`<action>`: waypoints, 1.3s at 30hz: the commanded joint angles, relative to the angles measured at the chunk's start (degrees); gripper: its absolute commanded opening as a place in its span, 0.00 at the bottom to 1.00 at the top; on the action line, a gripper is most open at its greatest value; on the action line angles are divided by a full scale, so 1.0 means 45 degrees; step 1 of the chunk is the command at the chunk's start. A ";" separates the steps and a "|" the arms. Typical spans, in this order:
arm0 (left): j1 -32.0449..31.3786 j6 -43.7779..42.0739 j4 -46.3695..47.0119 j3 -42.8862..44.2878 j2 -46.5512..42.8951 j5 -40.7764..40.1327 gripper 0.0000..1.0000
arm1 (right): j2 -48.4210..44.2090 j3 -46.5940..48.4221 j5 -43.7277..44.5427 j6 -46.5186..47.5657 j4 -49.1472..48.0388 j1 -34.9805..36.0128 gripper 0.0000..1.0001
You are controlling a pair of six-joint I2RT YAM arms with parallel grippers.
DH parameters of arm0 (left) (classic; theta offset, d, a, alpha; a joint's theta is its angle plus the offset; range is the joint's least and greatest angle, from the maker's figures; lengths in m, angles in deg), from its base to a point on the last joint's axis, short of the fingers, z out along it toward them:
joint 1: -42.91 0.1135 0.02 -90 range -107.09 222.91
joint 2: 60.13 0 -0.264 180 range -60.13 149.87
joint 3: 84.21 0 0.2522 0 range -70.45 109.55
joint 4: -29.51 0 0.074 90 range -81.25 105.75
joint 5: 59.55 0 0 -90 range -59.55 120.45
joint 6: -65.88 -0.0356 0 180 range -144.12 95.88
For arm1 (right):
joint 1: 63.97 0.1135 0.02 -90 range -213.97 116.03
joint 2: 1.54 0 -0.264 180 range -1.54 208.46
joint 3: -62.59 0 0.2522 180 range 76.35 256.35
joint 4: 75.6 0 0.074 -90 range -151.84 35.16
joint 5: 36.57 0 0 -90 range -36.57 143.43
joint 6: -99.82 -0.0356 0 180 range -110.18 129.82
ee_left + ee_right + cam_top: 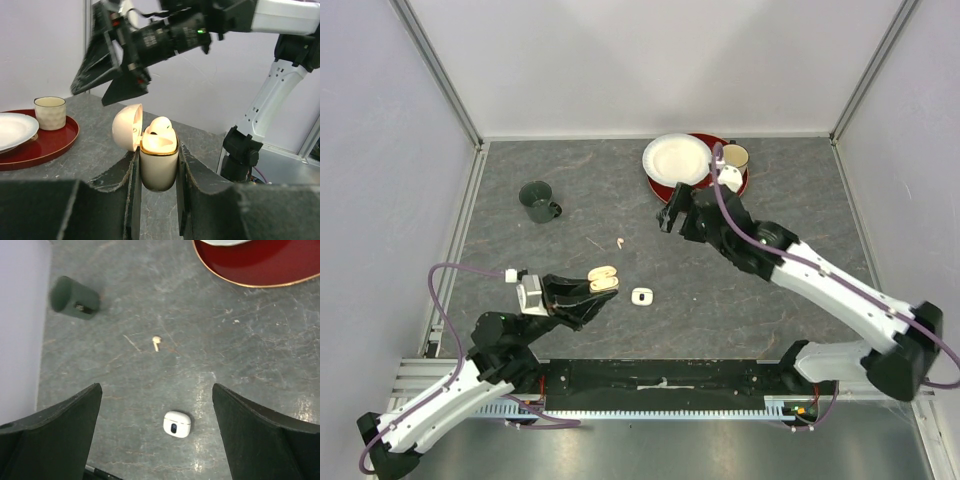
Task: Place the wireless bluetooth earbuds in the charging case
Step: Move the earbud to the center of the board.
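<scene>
My right gripper should keep going toward the earbud (620, 243) until my open fingers straddle it. The loose white earbud lies free and my fingers face its stem's narrow sides (156, 346).
My left gripper (603, 281) is shut on a white charging case (159, 160) with its lid (127, 126) swung open; one white earbud (161, 125) sits in it. The case also shows in the top view (604, 279), held above the table. A loose white earbud (620, 242) lies on the table, seen also in the right wrist view (156, 343). A second, closed white case (641, 296) lies flat on the table, also in the right wrist view (177, 424). My right gripper (672, 213) is open and empty, hovering above the table right of the loose earbud.
A dark green mug (537, 201) stands at the back left. A red tray (736, 186) at the back holds a white plate (676, 159) and a cream cup (734, 157). Grey walls enclose the table on three sides.
</scene>
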 commanded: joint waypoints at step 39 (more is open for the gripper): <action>0.0031 -0.1283 -0.2978 0.0780 -0.2754 -0.1395 0.02 | 1.2407 0.7748 -0.2487 -0.0858 0.1407 -0.0224 0.77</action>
